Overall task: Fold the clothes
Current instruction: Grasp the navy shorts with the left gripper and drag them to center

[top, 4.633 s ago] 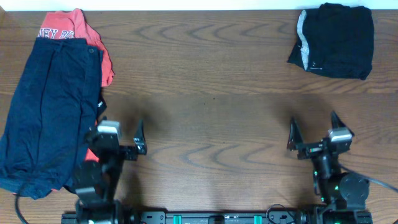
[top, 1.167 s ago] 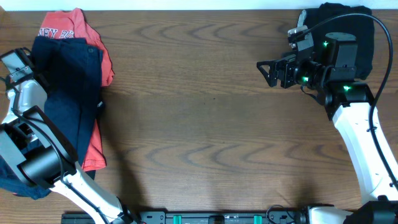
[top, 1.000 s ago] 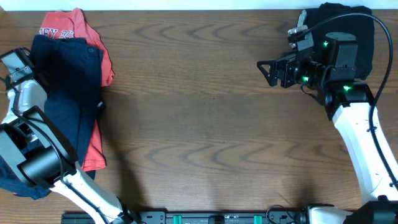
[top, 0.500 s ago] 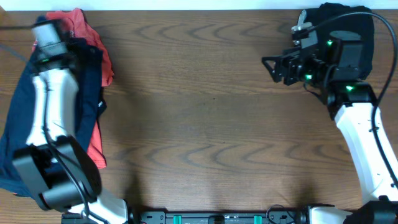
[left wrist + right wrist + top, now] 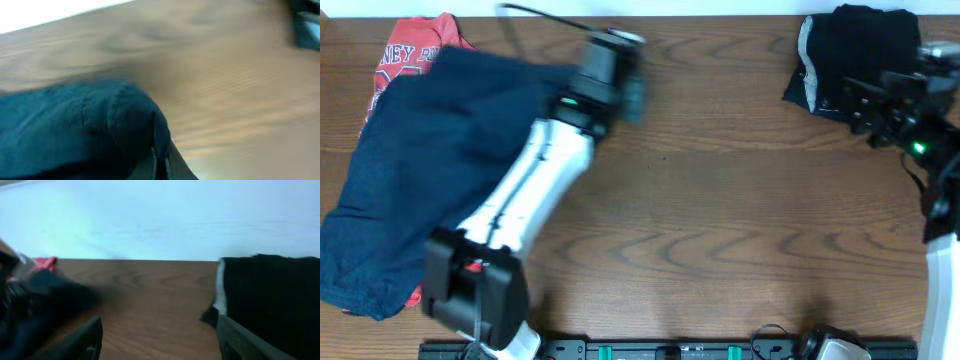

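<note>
The navy garment (image 5: 460, 130) trails across the red shirt toward open wood (image 5: 735, 150). The robot's left gripper goes on pulling the garment until it is clear of the shirt, and then lets go.
My left gripper (image 5: 607, 76) is shut on a corner of the navy garment (image 5: 430, 180) and holds it stretched out from the left pile toward the table's top middle. In the left wrist view the navy cloth (image 5: 75, 125) bunches right over the closed left gripper (image 5: 160, 167). A red shirt (image 5: 408, 55) peeks out beneath it at the far left. A folded black garment (image 5: 860, 62) with a white stripe lies at the top right. My right gripper (image 5: 862, 105) hovers just in front of it, open and empty. The right wrist view shows that gripper (image 5: 167, 340) facing the black garment (image 5: 272, 295).
The bare brown wooden table (image 5: 720, 220) spans the middle and front. My left arm (image 5: 525, 210) lies diagonally across the left half. The white wall behind the table's far edge shows in the right wrist view.
My left arm swung fast to the right, dragging the navy garment off the pile and spreading it toward the middle. My right arm moved up and to the right and its jaws narrowed a little.
</note>
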